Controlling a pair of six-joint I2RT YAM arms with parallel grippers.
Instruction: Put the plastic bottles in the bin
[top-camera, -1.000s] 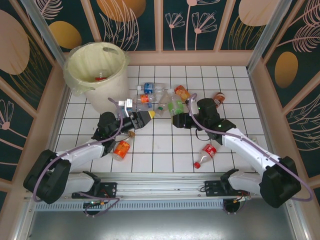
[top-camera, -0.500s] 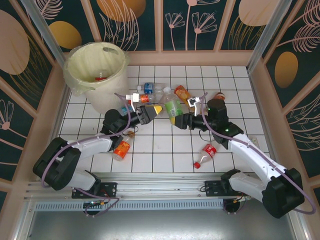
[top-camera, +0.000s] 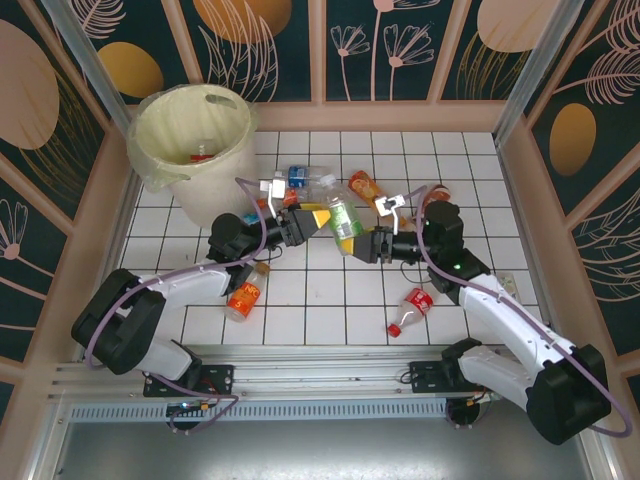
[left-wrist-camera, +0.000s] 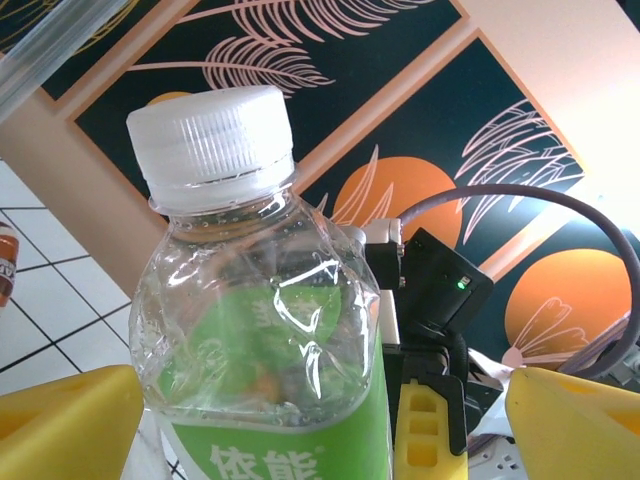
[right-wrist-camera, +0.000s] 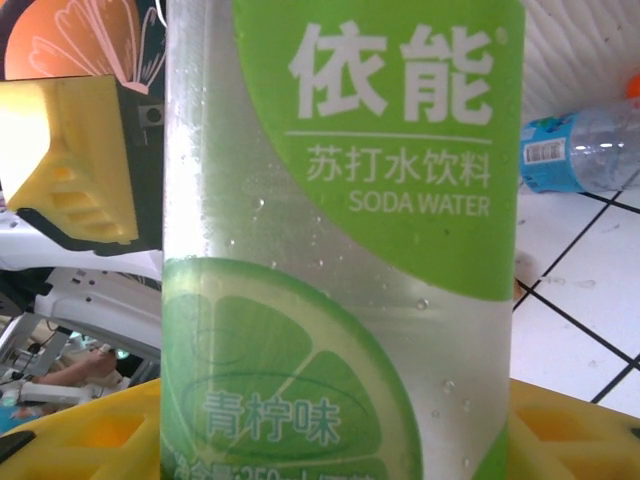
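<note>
My left gripper should centre and close around the bottle's shoulder (left-wrist-camera: 262, 285) before my right gripper opens, as the bottle sits off-centre, near one finger of my left gripper.
A clear plastic bottle (top-camera: 341, 217) with a green label and a white cap hangs above the tiles between both arms. My right gripper (top-camera: 364, 243) is shut on its lower body (right-wrist-camera: 340, 250). My left gripper (top-camera: 318, 216) is open, its yellow fingers (left-wrist-camera: 60, 425) standing either side of the bottle's upper part (left-wrist-camera: 260, 330), with a gap on the right side. The cream bin (top-camera: 150, 110) with its pale bag stands at the back left, with one bottle (top-camera: 203, 155) inside. More bottles lie on the tiles: blue-labelled (top-camera: 296, 175), orange (top-camera: 363, 186), red-labelled (top-camera: 412, 308) and orange (top-camera: 243, 297).
Patterned walls close the tiled floor on three sides. Another bottle (top-camera: 437, 195) lies behind the right arm. A blue-labelled bottle (right-wrist-camera: 580, 150) lies on the tiles beyond the held one. The bin is directly behind the left arm.
The right gripper lifted the green-labelled bottle and carried it left. The left gripper swung right to meet it and now straddles its top, jaws slightly narrower.
</note>
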